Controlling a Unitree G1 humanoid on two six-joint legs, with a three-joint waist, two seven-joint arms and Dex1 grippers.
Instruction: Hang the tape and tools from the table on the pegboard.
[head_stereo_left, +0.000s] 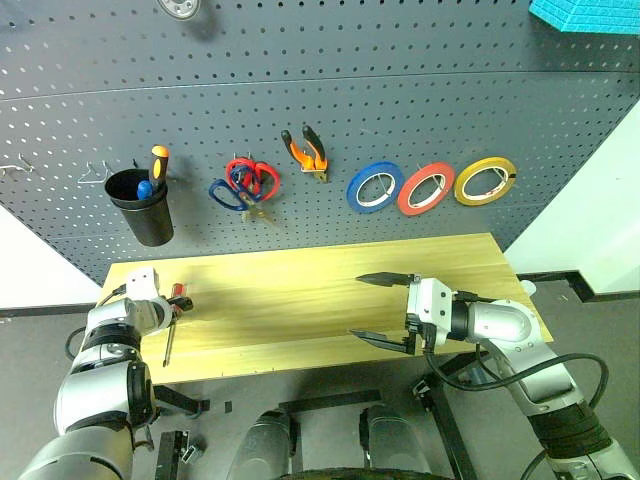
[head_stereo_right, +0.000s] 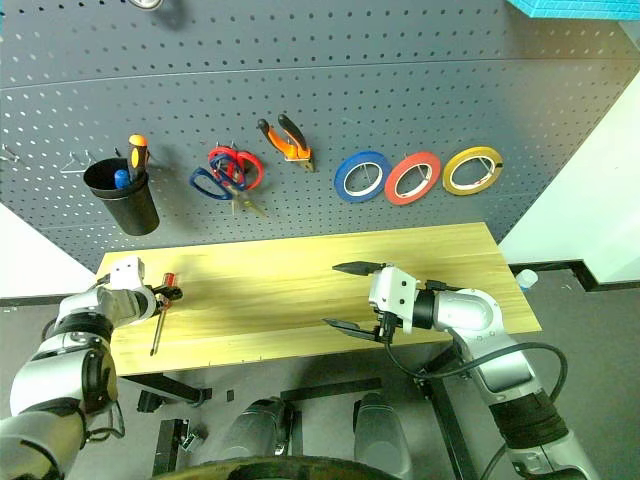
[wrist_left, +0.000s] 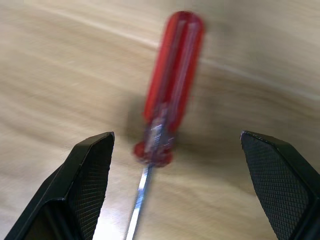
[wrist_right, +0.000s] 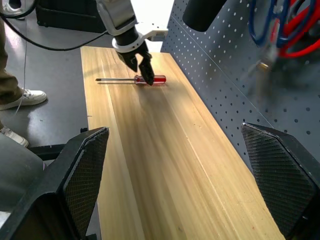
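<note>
The red-handled screwdriver will stick up past the black cup's rim when I lower it in, because the orange-and-black screwdriver stands in the cup with its handle up.
The red-handled screwdriver lies at the left end of the table, its shaft pointing toward the front edge. My left gripper hangs open just over it, one finger on each side of the handle's lower end, not touching it. My right gripper is open and holds nothing above the table's right half, pointing left. On the pegboard hang the red tape, the orange-and-black pliers and dark blue-handled scissors.
Red-handled scissors hang with the blue ones. Blue tape and yellow tape flank the red roll. A black cup on the board holds an orange-and-black screwdriver. A person's shoe stands beyond the table's left end.
</note>
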